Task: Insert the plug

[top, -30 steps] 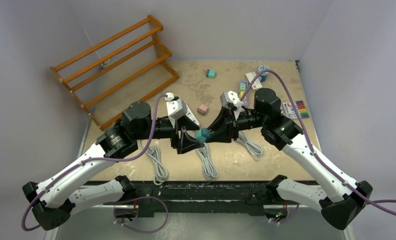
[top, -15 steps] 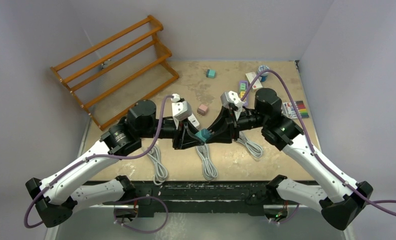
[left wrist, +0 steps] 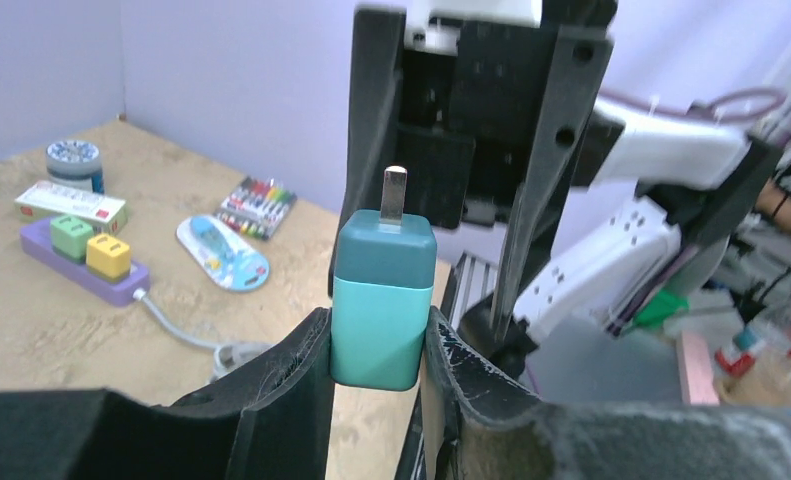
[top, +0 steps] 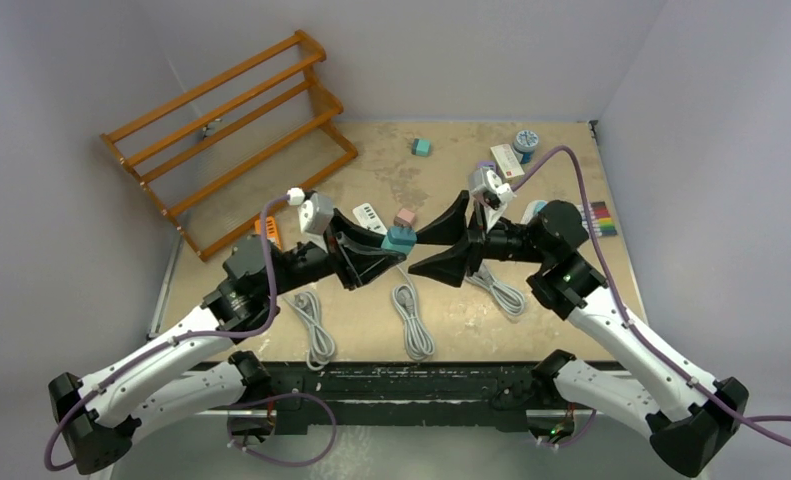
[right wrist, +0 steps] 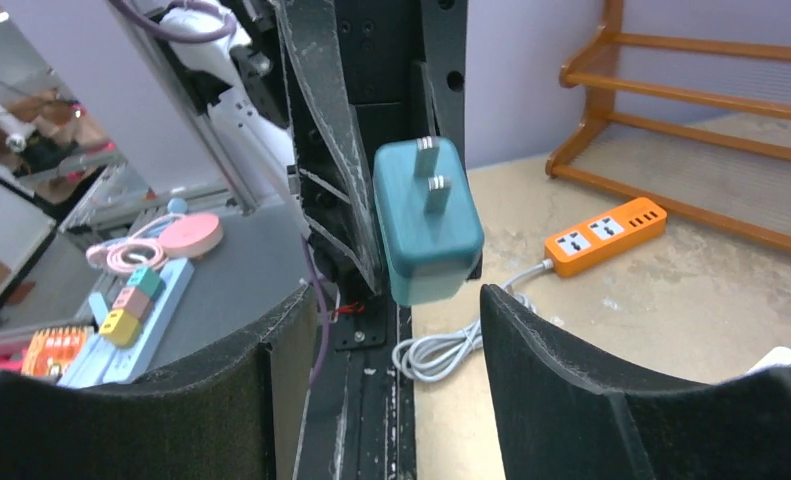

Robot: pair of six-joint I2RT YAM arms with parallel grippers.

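The teal plug with its prongs pointing up (left wrist: pixel 394 192) is in my left gripper, so next my right gripper grabs the plug's body (top: pixel 400 241) before the prongs can go into a socket.
My left gripper (top: pixel 395 246) is shut on the teal plug (top: pixel 402 239), held in the air above the middle of the table. In the left wrist view the plug (left wrist: pixel 383 300) stands between both fingers (left wrist: pixel 291 370), and one of its metal prongs shows, pointing up. My right gripper (top: pixel 449 244) faces it from the right, open and just clear of it. The right wrist view shows the plug (right wrist: pixel 426 225) prongs-first, beyond the wide gap of my right gripper (right wrist: pixel 396 295). An orange power strip (right wrist: pixel 606 232) lies on the table behind it.
A wooden rack (top: pixel 236 130) stands at the back left. A purple power strip (left wrist: pixel 81 265) carries green and yellow plugs. A pink cube (top: pixel 404 217), a teal cube (top: pixel 422 147), a marker set (top: pixel 599 215) and three coiled white cables (top: pixel 412 320) also lie on the table.
The left gripper closed on the plug. The right gripper then opened, let go of it and drew back to the right. The left arm carried the plug slightly farther back.
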